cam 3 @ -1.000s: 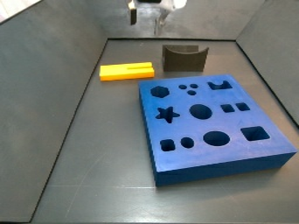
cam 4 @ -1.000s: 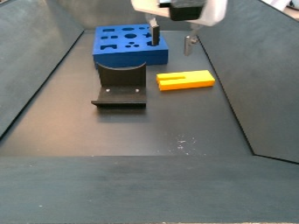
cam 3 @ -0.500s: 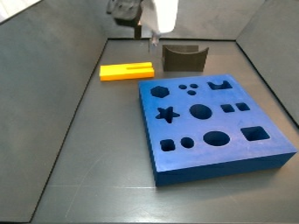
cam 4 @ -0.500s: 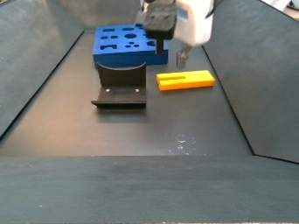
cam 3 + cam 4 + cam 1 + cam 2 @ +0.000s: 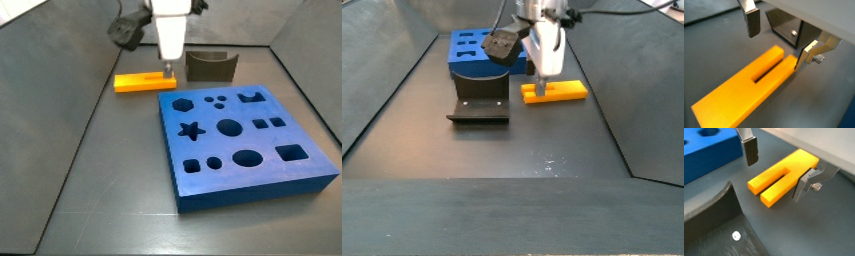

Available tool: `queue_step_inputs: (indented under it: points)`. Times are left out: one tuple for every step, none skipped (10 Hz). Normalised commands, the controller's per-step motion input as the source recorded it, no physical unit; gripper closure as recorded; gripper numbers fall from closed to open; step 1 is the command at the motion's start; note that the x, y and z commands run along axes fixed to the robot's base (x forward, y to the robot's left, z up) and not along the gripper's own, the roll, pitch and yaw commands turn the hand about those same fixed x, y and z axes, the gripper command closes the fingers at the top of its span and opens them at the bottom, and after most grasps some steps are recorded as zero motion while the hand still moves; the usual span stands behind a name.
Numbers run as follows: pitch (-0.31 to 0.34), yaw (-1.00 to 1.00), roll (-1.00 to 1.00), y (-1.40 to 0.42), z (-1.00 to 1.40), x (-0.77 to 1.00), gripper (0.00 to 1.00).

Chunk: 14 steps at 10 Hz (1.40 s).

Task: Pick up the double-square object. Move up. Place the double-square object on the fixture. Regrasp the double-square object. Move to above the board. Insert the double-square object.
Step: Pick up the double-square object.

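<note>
The double-square object will stay propped up at a slant with one end sticking out when I put it on the fixture's top, because that top dips between raised corners.
The double-square object is a yellow-orange grooved block lying flat on the dark floor, left of the fixture; it also shows in the opposite side view. My gripper is open and low over the block's end nearest the fixture. In both wrist views the block lies between and below the spread fingers, untouched. The gripper's midpoint is just above the block. The blue board lies apart from it.
The fixture stands beside the block. It fills one corner of a wrist view, with the board's edge beyond it. Grey sloped walls enclose the floor.
The gripper has come down from high near the back wall and turned, and now sits low over the yellow block's end. The block, fixture and board have not moved.
</note>
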Motion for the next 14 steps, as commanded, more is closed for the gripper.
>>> queue_step_inputs:
  points:
    - [-0.22,-0.92,-0.01,-0.15,-0.68,-0.07,0.0]
    - [-0.229,-0.9,-0.02,-0.18,-0.67,-0.08,0.0]
    - [-0.194,-0.81,-0.06,-0.15,-0.7,0.0,0.0]
    - [-0.136,-0.64,-0.06,-0.08,-0.82,0.0,0.0]
    - [-0.064,-0.2,0.0,0.0,-0.1,0.0,0.0]
    - [-0.016,0.0,0.0,0.0,0.0,0.0,0.0]
    - [0.0,0.0,0.0,0.0,0.0,0.0,1.0]
    - [0.0,0.0,0.0,0.0,0.0,0.0,1.0]
    - [0.0,0.0,0.0,0.0,0.0,0.0,1.0]
    - [0.0,0.0,0.0,0.0,0.0,0.0,1.0]
    - [0.0,0.0,0.0,0.0,0.0,0.0,1.0]
    - [0.0,0.0,0.0,0.0,0.0,0.0,1.0]
    - [0.0,0.0,0.0,0.0,0.0,0.0,1.0]
    - [0.0,0.0,0.0,0.0,0.0,0.0,1.0]
